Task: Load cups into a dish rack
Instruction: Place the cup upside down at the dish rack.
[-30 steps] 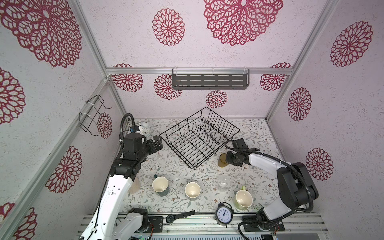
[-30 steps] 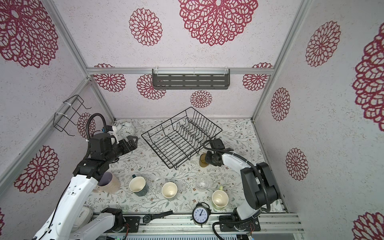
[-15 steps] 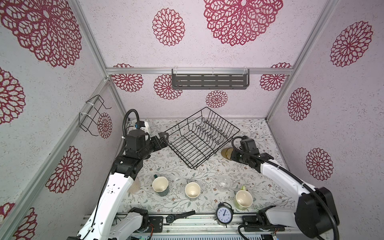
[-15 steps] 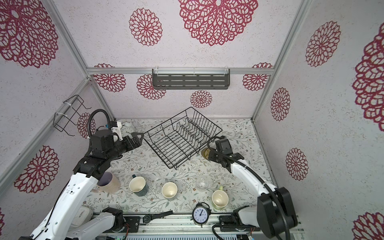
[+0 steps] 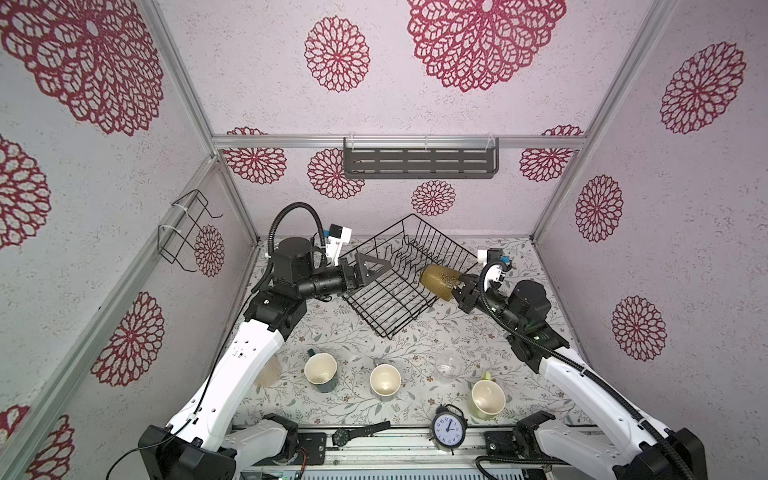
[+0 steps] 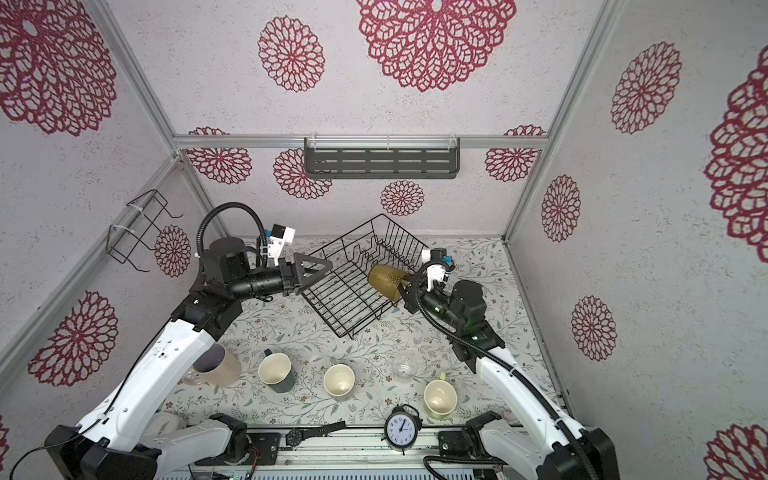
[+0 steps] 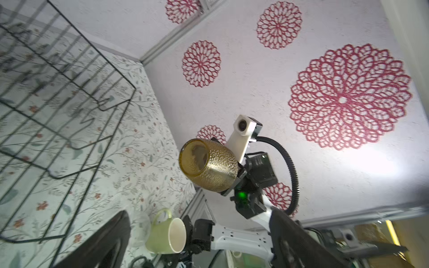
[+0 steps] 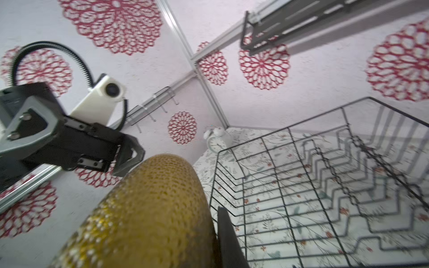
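Note:
My left gripper continues to come together with my right one until it closes around the tumbler (image 5: 441,281), as the amber tumbler's free closed bottom (image 5: 428,276) faces its open fingers.
The black wire dish rack (image 5: 409,276) (image 6: 361,274) stands skewed at the back of the table. My right gripper (image 5: 459,289) is shut on the amber tumbler (image 5: 440,280) (image 6: 384,279) (image 7: 209,168) (image 8: 148,208), which is lifted and tipped on its side over the rack's right edge. My left gripper (image 5: 374,270) hangs open over the rack's left edge, holding nothing. On the table in front stand a dark teal mug (image 5: 321,370), a grey mug (image 5: 385,381), a clear glass (image 5: 448,368) and a yellow-green mug (image 5: 487,399). A pink cup (image 6: 216,365) is half hidden behind my left arm.
A black alarm clock (image 5: 448,428) and a wristwatch (image 5: 359,433) lie at the front edge. A white alarm clock (image 8: 217,139) stands behind the rack's far left corner. A slotted shelf (image 5: 419,163) hangs on the back wall and a wire bracket (image 5: 187,230) on the left wall.
My right gripper has lifted the amber tumbler off the table beside the rack and tipped it over the rack's right edge. My left gripper has moved right, over the rack's left edge.

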